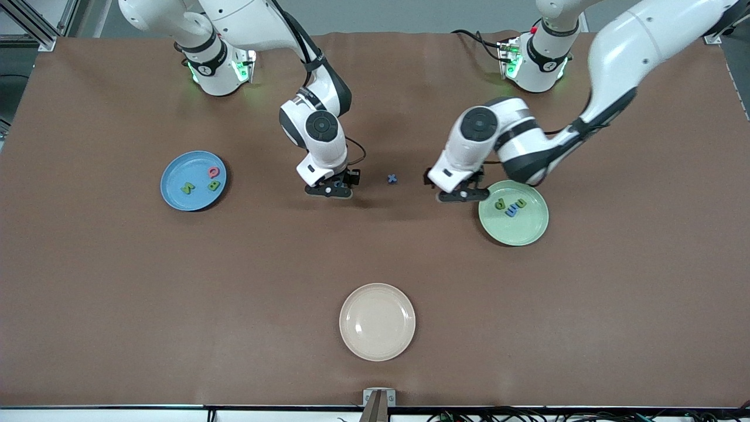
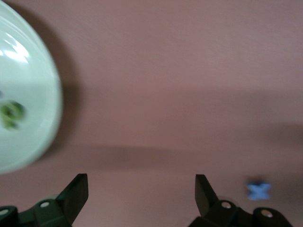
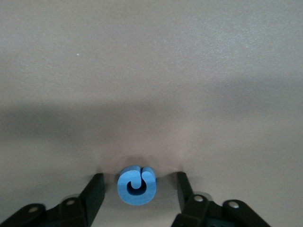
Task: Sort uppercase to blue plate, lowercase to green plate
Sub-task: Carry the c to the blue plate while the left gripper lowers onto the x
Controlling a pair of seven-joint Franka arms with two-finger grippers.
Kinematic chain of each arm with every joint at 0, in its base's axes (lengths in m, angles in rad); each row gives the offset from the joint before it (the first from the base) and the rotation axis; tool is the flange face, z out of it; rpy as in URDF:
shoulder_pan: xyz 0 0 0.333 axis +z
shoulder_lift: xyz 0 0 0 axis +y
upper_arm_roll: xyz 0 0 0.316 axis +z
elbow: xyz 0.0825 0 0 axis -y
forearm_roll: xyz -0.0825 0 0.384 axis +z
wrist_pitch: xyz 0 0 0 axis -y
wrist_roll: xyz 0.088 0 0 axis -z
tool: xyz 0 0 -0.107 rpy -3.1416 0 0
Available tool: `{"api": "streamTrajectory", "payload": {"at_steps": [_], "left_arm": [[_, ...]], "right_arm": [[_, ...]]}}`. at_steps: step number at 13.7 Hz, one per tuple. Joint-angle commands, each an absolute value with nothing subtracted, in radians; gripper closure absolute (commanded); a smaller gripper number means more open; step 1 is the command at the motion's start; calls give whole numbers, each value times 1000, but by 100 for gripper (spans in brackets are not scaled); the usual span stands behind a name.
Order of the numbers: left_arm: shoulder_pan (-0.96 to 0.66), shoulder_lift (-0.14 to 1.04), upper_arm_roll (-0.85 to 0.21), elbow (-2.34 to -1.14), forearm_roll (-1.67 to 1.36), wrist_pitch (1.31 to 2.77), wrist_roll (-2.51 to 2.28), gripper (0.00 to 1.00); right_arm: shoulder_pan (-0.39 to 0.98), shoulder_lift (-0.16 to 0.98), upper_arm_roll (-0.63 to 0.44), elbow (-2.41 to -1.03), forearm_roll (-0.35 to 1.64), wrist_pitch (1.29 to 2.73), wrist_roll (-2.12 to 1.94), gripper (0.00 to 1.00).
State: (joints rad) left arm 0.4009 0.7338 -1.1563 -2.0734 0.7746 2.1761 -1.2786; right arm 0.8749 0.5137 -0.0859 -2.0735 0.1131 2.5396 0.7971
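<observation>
I should pick up the blue x [image 1: 392, 179] with my left gripper and carry it to the green plate, since my right gripper straddles the blue G [image 3: 137, 186] that is meant for the blue plate.
The blue G [image 3: 136, 185] lies flat on the brown table between the open fingers of my right gripper [image 3: 138, 182], which is down at the table [image 1: 330, 190]; gaps show on both sides of the letter. The blue x [image 1: 392, 178] lies on the table between the two grippers and also shows in the left wrist view [image 2: 259, 190]. My left gripper [image 1: 460, 193] is open and empty [image 2: 141, 182] beside the green plate [image 1: 527, 231], which holds a green p [image 1: 500, 204] and a blue m [image 1: 515, 207]. The blue plate [image 1: 176, 170] holds the pink-red Q [image 1: 214, 172], green B [image 1: 214, 186] and green N [image 1: 187, 188].
A cream plate [image 1: 377, 322] sits nearer the front camera, midway along the table. The green plate's rim [image 2: 28, 94] fills one side of the left wrist view. Both arm bases stand along the table's edge farthest from the front camera.
</observation>
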Motion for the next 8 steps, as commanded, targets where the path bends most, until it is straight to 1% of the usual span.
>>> {"api": "streamTrajectory", "payload": {"at_steps": [1,3,4,5,6,8], "left_arm": [[206,735,-1050,-1978,749,2171,-1408,1],[106,750,-988,-1953,747,2181,-1468,1],[72,758,-970,-1947,747,2195,-1483,1],[49,765,-956,-1945,747,2215,-1503,1],[28,770,-939,-1941,747,2238,-1526,1],[-23,770,-896,-1933,746,2278,-1557,1]], "right_arm": [[877,517,-92,-2075,121,2534,801,66],[871,514,-92,-2075,121,2520,799,95],[856,506,-92,-2075,121,2496,790,99],[839,496,-92,-2074,120,2446,784,99],[818,458,-94,-2074,120,2394,729,99],[723,382,-95,-2075,120,2247,571,99]]}}
